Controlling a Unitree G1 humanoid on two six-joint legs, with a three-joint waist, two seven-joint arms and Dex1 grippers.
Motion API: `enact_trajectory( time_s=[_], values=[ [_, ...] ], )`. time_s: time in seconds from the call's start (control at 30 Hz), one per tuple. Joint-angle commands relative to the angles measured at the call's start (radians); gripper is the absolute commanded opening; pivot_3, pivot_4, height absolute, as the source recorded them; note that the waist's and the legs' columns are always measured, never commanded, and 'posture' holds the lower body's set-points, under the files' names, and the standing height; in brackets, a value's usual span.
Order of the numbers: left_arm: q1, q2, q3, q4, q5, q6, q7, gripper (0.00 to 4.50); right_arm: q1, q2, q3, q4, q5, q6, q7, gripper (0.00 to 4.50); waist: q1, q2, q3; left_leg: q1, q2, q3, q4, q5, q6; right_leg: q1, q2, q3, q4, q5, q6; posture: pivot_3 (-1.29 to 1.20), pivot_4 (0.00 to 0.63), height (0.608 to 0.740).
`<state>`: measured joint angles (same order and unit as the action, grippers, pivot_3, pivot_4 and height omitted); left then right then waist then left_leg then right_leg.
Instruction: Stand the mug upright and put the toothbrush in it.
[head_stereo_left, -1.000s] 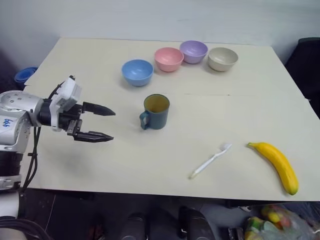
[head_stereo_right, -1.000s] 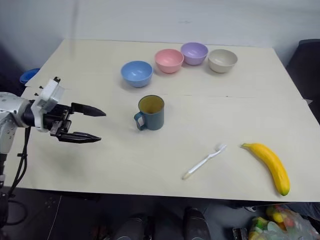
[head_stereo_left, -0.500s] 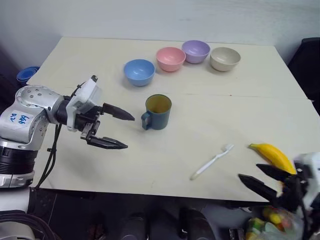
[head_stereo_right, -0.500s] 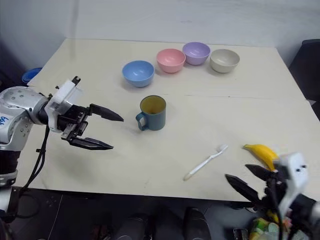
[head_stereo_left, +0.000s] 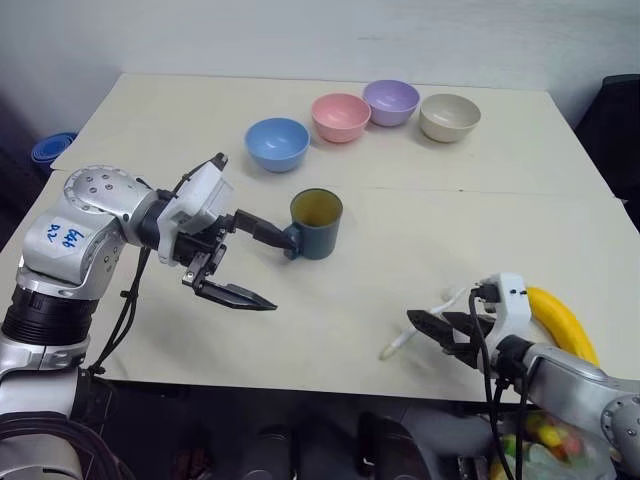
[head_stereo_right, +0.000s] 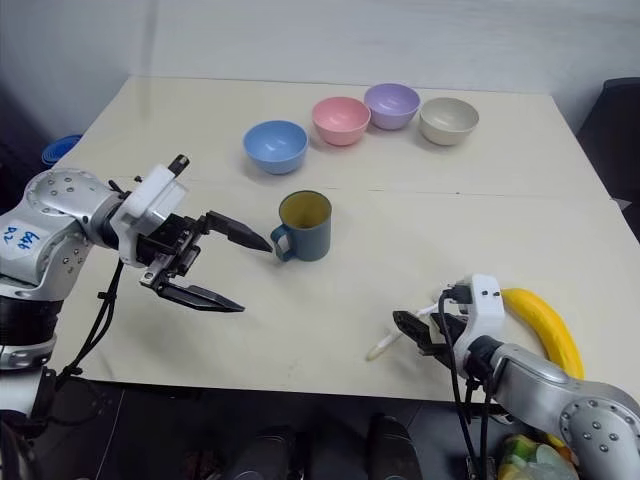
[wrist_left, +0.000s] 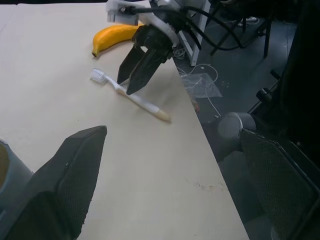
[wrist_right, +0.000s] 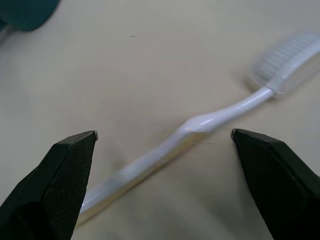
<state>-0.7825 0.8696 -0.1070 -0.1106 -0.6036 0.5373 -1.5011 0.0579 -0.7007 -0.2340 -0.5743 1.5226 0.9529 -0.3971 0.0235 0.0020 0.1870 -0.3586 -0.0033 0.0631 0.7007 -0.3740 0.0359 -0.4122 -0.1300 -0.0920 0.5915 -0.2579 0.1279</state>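
Next, I turn the toothbrush (wrist_right: 202, 122) in line with my right gripper's open fingers by squeezing its handle (wrist_right: 167, 146) before I lift it, because it lies slanted across them.
The dark teal mug (head_stereo_left: 316, 222) stands upright in the middle of the table (head_stereo_left: 180, 120), its handle toward my left arm. My left gripper (head_stereo_left: 283, 272) is open beside it, the upper fingertip almost at the handle, and nothing lies between the fingers. The white toothbrush (wrist_right: 200, 122) lies flat near the front edge. My right gripper (head_stereo_left: 425, 328) hovers open just over its handle, the fingers standing on either side of it and holding nothing. The left wrist view looks across at the toothbrush (wrist_left: 132, 97) and the right gripper (wrist_left: 125, 86).
A yellow banana (head_stereo_left: 560, 318) lies just right of the toothbrush, close behind my right wrist. Several bowls stand in a row at the back: blue (head_stereo_left: 276, 143), pink (head_stereo_left: 340, 116), purple (head_stereo_left: 391, 101) and cream (head_stereo_left: 449, 116). The table's front edge runs close to the toothbrush.
My right arm has come in from the lower right and moved leftward over the toothbrush. My left gripper has shifted right toward the mug's handle. Mug, toothbrush and banana have stayed put.
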Motion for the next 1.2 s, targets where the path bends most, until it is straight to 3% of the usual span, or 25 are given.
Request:
enact_trajectory(
  time_s=[0.03,0.17,0.27,0.47,0.67,0.77,0.9,1.1,1.2],
  values=[
    [-0.016,0.009,0.02,-0.039,-0.03,0.004,-0.047,4.48,-0.01,0.017,0.021,0.034,0.013,-0.013,-0.027,4.5,-0.001,0.0,0.0,0.0,0.0,0.0,0.0,0.0,0.0,0.0,0.0,0.0,0.0,0.0,0.0,0.0,0.15,0.74],
    [-0.008,0.011,0.021,-0.039,-0.025,-0.005,-0.042,4.48,-0.067,0.059,0.094,0.082,-0.032,-0.007,0.002,4.5,-0.005,-0.004,-0.003,0.001,0.001,0.0,0.0,0.0,0.0,0.001,0.001,0.0,0.001,0.0,0.0,0.0,0.15,0.74],
    [-0.009,0.011,0.021,-0.041,-0.025,-0.006,-0.039,4.5,-0.09,0.064,0.132,0.113,-0.094,0.016,0.018,3.98,-0.015,-0.006,-0.003,0.002,0.001,0.0,0.0,0.0,0.0,0.001,0.001,0.001,0.001,0.0,0.0,0.0,0.15,0.74],
    [-0.016,-0.002,0.012,-0.034,0.001,-0.031,-0.015,4.5,-0.127,0.037,0.183,0.131,-0.192,0.079,0.065,1.95,-0.026,-0.009,-0.006,0.002,0.002,0.0,0.0,0.0,0.0,0.001,0.001,0.001,0.001,0.0,0.0,0.0,0.15,0.74],
    [-0.019,-0.009,0.018,-0.043,-0.008,-0.012,-0.007,4.5,-0.129,0.028,0.219,0.116,-0.323,0.095,0.152,1.95,-0.024,-0.011,-0.007,0.002,0.002,0.0,0.0,0.0,0.001,0.001,0.001,0.0,0.001,0.0,0.0,0.0,0.15,0.74],
    [-0.025,-0.012,0.018,-0.04,-0.006,-0.009,-0.003,4.5,-0.12,0.055,0.215,0.11,-0.339,0.099,0.179,1.51,-0.024,-0.013,-0.008,0.002,0.002,0.0,0.0,0.0,0.0,0.001,0.001,0.0,0.001,0.0,0.0,0.0,0.15,0.74],
    [-0.031,-0.014,0.022,-0.037,-0.007,-0.003,0.002,4.5,-0.131,0.089,0.203,0.113,-0.339,0.116,0.191,0.59,-0.023,-0.013,-0.008,0.002,0.002,0.0,-0.001,0.0,0.001,0.001,0.001,0.0,0.0,0.0,0.0,0.0,0.15,0.74],
    [-0.014,0.006,0.056,-0.008,0.001,0.019,0.033,4.5,-0.239,0.123,0.164,0.081,-0.358,0.085,0.207,0.59,-0.027,-0.011,-0.007,0.001,0.002,0.0,-0.001,0.0,0.001,0.0,0.001,0.0,0.0,0.0,0.0,0.0,0.15,0.74],
    [0.045,0.049,0.151,0.001,-0.022,0.061,0.095,4.5,-0.382,0.156,0.135,0.088,-0.352,0.054,0.234,0.59,-0.031,-0.008,-0.005,0.0,0.002,0.001,-0.001,0.0,0.001,-0.002,0.001,0.001,0.001,0.0,0.0,0.0,0.15,0.74]
  ],
)
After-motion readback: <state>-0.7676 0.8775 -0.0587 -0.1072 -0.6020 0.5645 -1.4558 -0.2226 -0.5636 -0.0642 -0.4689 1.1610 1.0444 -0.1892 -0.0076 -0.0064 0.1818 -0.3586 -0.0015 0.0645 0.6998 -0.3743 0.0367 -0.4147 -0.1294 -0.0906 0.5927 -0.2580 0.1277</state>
